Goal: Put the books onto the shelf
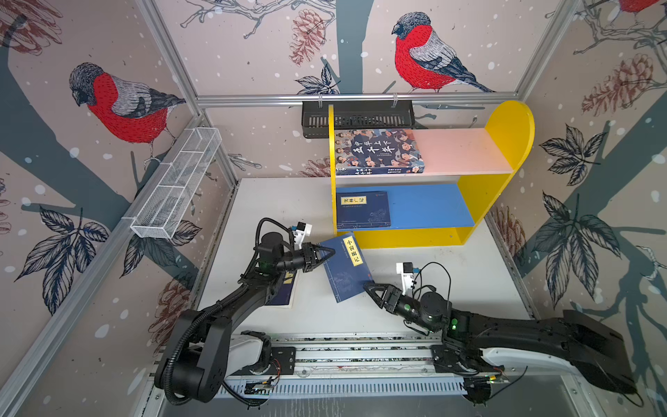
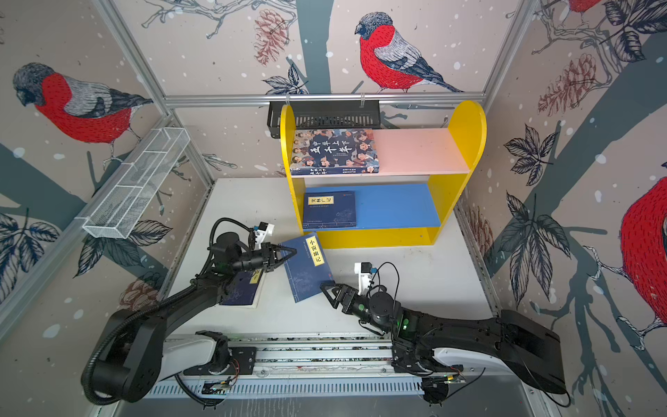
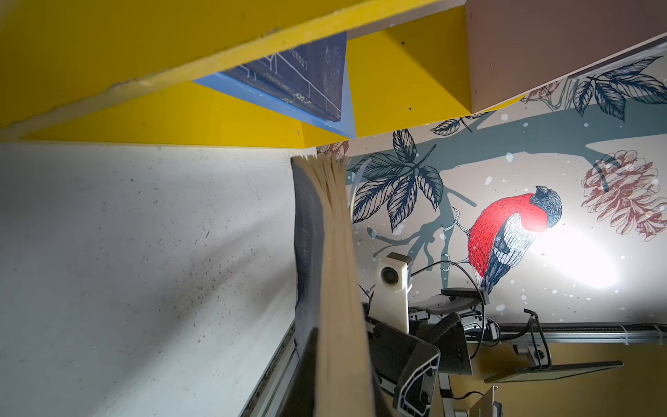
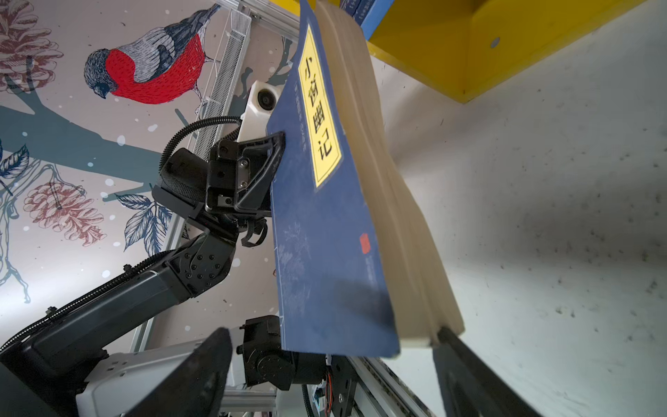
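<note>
Next, I take the red-marked edge (image 4: pixel 374 246) with my right gripper and turn the navy paperback square, because it slants in my left gripper with its yellow label (image 1: pixel 353 249) crooked to the shelf.
My left gripper (image 1: pixel 330 251) (image 2: pixel 292 251) (image 3: pixel 339 379) is shut on the edge of a navy paperback with a yellow label (image 1: pixel 346 269) (image 2: pixel 308 269) (image 3: pixel 337 252) (image 4: pixel 325 216), held tilted above the table in front of the shelf (image 1: pixel 505 144) (image 2: pixel 465 137). My right gripper (image 1: pixel 370 289) (image 2: pixel 326 289) (image 4: pixel 332 335) is open, its fingers straddling the book's near lower corner. The thick book with cartoon faces (image 1: pixel 377 151) lies on the pink board. A navy paperback (image 1: pixel 362 209) lies on the blue board. Another navy book (image 1: pixel 285 292) (image 2: pixel 242 289) lies on the table, partly hidden under my left arm.
A black slotted rack (image 1: pixel 357 117) hangs on the back wall behind the shelf. A white wire basket (image 1: pixel 177 187) is fixed to the left wall. The arms' rail (image 1: pixel 361 352) runs along the table's front edge.
</note>
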Tool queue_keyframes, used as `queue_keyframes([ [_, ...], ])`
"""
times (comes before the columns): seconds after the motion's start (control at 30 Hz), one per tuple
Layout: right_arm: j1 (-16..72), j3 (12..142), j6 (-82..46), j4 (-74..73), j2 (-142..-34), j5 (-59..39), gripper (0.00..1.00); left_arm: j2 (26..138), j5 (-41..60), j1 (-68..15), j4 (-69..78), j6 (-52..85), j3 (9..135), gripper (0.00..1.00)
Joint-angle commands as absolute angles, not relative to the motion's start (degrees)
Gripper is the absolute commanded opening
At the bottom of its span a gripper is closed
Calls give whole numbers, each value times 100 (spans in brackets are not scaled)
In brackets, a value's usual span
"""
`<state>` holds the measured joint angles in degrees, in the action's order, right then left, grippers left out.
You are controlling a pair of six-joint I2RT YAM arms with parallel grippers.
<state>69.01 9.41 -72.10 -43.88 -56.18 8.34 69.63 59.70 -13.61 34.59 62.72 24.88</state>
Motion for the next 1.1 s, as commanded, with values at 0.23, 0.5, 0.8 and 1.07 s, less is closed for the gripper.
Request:
queue_keyframes([
  [0.23,7515,1056,-7674,-2932,-4667,2019,88,7022,5967,-1354,3355,5755,2799,0],
  [0.5,7578,802,-7774,-3616,-4573,1965,89,7180,6086,-1353,4058,6345,2827,0],
  [0.8,7559,1030,-7551,-5307,-5948,1952,91,7294,6240,-1369,5002,7101,2733,0],
  [1.07,7277,1124,-7436,-6829,-7009,1838,91,7191,6153,-1395,5073,7145,2646,0],
])
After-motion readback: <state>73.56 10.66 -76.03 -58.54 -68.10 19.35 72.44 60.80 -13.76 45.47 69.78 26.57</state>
